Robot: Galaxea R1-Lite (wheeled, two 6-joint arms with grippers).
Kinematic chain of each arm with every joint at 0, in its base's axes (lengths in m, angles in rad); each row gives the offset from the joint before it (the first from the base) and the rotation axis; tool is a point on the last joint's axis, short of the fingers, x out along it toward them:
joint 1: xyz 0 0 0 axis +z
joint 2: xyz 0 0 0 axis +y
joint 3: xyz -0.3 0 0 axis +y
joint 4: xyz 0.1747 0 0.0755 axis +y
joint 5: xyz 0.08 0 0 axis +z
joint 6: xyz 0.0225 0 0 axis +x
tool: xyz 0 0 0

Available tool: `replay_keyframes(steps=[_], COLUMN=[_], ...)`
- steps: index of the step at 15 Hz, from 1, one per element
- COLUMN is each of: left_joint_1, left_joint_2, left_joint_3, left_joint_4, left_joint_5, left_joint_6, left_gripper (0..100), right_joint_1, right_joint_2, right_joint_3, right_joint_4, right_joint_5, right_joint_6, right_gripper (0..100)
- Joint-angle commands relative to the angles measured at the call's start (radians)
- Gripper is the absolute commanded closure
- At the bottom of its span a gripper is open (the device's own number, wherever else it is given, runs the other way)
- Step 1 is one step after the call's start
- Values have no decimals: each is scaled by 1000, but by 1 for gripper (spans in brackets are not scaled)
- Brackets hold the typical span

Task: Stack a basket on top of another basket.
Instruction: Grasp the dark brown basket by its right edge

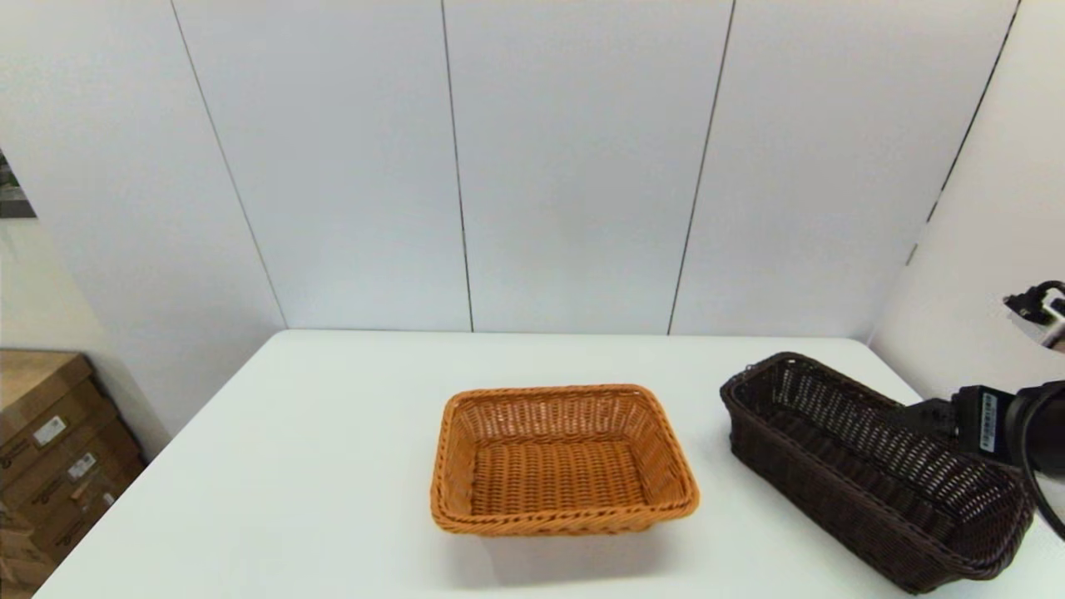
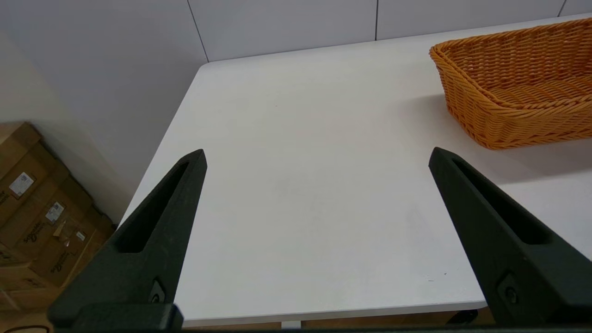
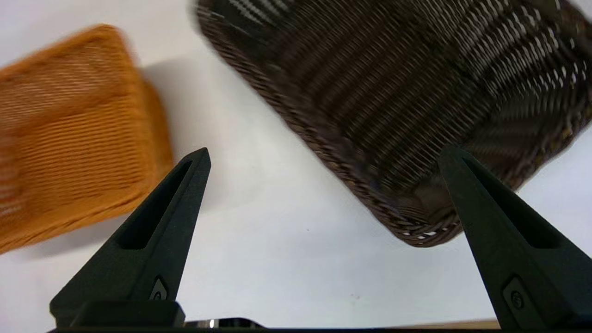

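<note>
The orange-tan basket's sloping walls [image 1: 660, 451] spread toward its rim. I expect the dark brown basket [image 1: 820, 499] to nest partway inside when I lower it, its rim still showing above.
The dark brown basket [image 1: 865, 466] lies slantwise on the table's right side, empty. The orange-tan basket [image 1: 564, 522] sits empty in the middle of the table, apart from it. My right arm [image 1: 998, 424] reaches in from the right edge, above the dark basket's right side. In the right wrist view my right gripper [image 3: 323, 151] is open above the dark basket [image 3: 393, 92], which reaches in between its fingers, with the orange-tan basket [image 3: 69, 138] off to one side. My left gripper [image 2: 317, 151] is open over the table's near left part, well short of the orange-tan basket [image 2: 513, 115].
The white table [image 1: 333, 433] ends at a grey panelled wall at the back. Cardboard boxes [image 1: 50, 449] are stacked on the floor off the table's left edge, and they also show in the left wrist view as boxes [image 2: 37, 208].
</note>
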Motion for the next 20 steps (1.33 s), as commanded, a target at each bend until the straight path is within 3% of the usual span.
replay_keyframes(steps=[1,3,6,7,10,15,20], left_joint_1=[1,1,1,1,1,1,1], left_joint_2=[1,1,1,1,1,1,1], left_joint_3=[0,0,0,0,0,0,0], left_joint_4=[1,1,1,1,1,1,1], left_joint_5=[0,0,0,0,0,0,0], left_joint_6=[0,0,0,0,0,0,0], left_gripper=[0,0,0,0,0,0,0], right_joint_1=[-5,-11,-56,-66,-76,-76,-96], right_joint_2=[76,111,119,116,107,98,128], right_joint_3=[-7,-14,-24,-40,-96,-116,-97], right_joint_4=[8,15,29,72,193,287,311], right_joint_5=[-36,-104,-111,-113,-127,-157,-160], right_joint_6=[59,89,89,94,174,256,335], right_gripper=[0,0,0,0,0,0,0])
